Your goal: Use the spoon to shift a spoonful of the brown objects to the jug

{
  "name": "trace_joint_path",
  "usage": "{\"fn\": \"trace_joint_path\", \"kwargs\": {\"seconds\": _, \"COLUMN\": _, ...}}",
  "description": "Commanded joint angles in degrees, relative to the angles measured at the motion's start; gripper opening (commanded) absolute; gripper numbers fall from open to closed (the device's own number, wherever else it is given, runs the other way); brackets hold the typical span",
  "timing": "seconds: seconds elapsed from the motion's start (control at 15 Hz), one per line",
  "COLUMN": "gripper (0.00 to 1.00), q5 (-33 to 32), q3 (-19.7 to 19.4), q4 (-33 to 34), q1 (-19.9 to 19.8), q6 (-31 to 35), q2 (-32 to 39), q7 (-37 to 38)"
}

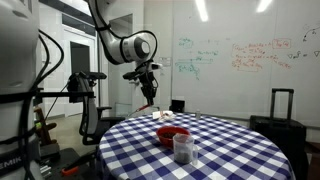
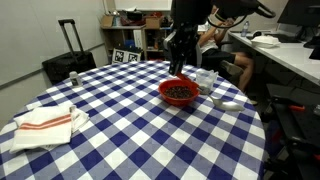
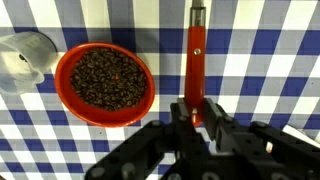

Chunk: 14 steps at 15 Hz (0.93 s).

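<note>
The spoon (image 3: 195, 62) is above open checked cloth (image 2: 182, 132), away from the red bowl, so my gripper should keep going down until the spoon's red handle touches the cloth, then let go.
My gripper (image 3: 196, 112) is shut on the red handle of the spoon (image 3: 196, 55), which points away from me over the checked cloth. The red bowl (image 3: 68, 100) full of brown objects (image 3: 103, 77) lies just left of the spoon. The clear jug (image 3: 22, 58) stands at the far left edge, beside the bowl. In both exterior views the gripper (image 1: 147, 92) (image 2: 180, 55) hangs above the table, beside the red bowl (image 1: 172, 134) (image 2: 179, 93). The jug (image 1: 182, 148) (image 2: 206, 79) stands next to the bowl.
The round table has a blue-and-white checked cloth (image 2: 130, 140). A folded striped towel (image 2: 45, 122) lies near its edge. A small shaker stands well away from the bowl. A black suitcase (image 2: 68, 62) and chairs stand around the table.
</note>
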Motion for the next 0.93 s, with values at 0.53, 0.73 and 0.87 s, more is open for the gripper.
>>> {"fn": "trace_joint_path", "kwargs": {"seconds": 0.53, "gripper": 0.05, "q5": -3.84, "q3": -5.95, "q4": 14.10, "q1": 6.01, "q6": 0.49, "q2": 22.22, "q7": 2.89}}
{"fn": "trace_joint_path", "kwargs": {"seconds": 0.73, "gripper": 0.05, "q5": -1.72, "q3": -7.09, "q4": 16.98, "q1": 7.86, "q6": 0.42, "q2": 26.47, "q7": 2.33}}
{"fn": "trace_joint_path", "kwargs": {"seconds": 0.87, "gripper": 0.05, "q5": -0.31, "q3": -7.64, "q4": 18.46, "q1": 8.78, "q6": 0.56, "q2": 28.81, "q7": 2.12}}
